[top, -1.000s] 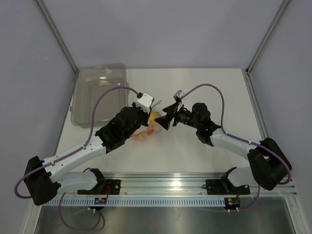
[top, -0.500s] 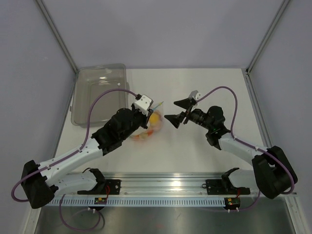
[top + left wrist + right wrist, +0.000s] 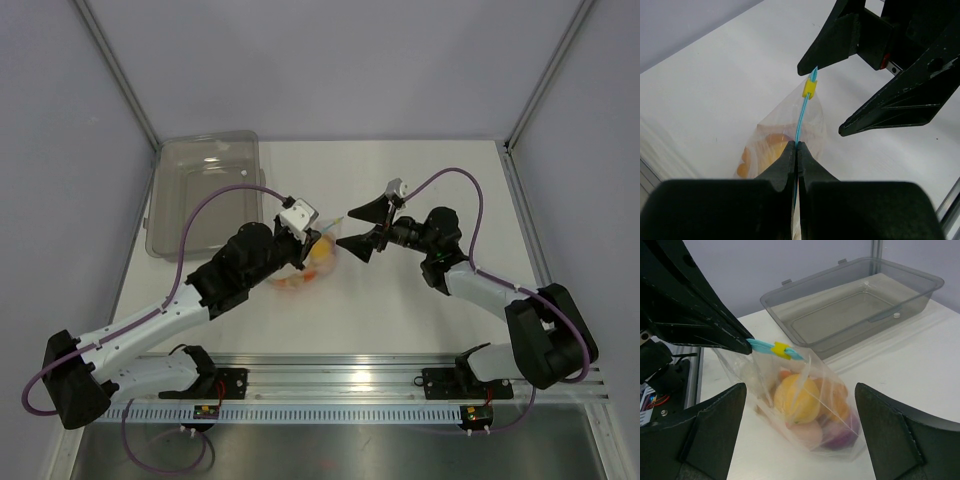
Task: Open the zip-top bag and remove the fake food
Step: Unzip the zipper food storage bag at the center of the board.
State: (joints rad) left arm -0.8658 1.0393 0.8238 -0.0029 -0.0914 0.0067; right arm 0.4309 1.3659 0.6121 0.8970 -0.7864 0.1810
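The bag's strip [image 3: 799, 129] is held in my left gripper short of the yellow slider, so next my right gripper pinches the end of the strip before my left gripper takes the slider [image 3: 809, 89].
The zip-top bag [image 3: 810, 405] is clear with a light blue zip strip [image 3: 802, 117] and a yellow slider [image 3: 781, 350]. My left gripper [image 3: 797, 145] is shut on the strip and holds the bag's top edge up; the bag's bottom seems to rest on the table. The fake food sits inside: a yellow piece [image 3: 797, 397], an orange piece [image 3: 837, 395], a pinkish egg [image 3: 805, 432] and a purple onion [image 3: 840, 435]. My right gripper [image 3: 345, 229] is open wide, facing the slider end of the bag [image 3: 320, 255]. Its fingers [image 3: 900, 105] stand on either side without touching.
A smoky-grey translucent tray [image 3: 205, 190] stands at the back left of the white table, just beyond the bag, with nothing seen in it [image 3: 855, 305]. A metal rail runs along the table's near edge [image 3: 340, 375].
My right gripper drew back to the right with its fingers spreading, then came in toward the slider end again. My left gripper shifted slightly right with the bag.
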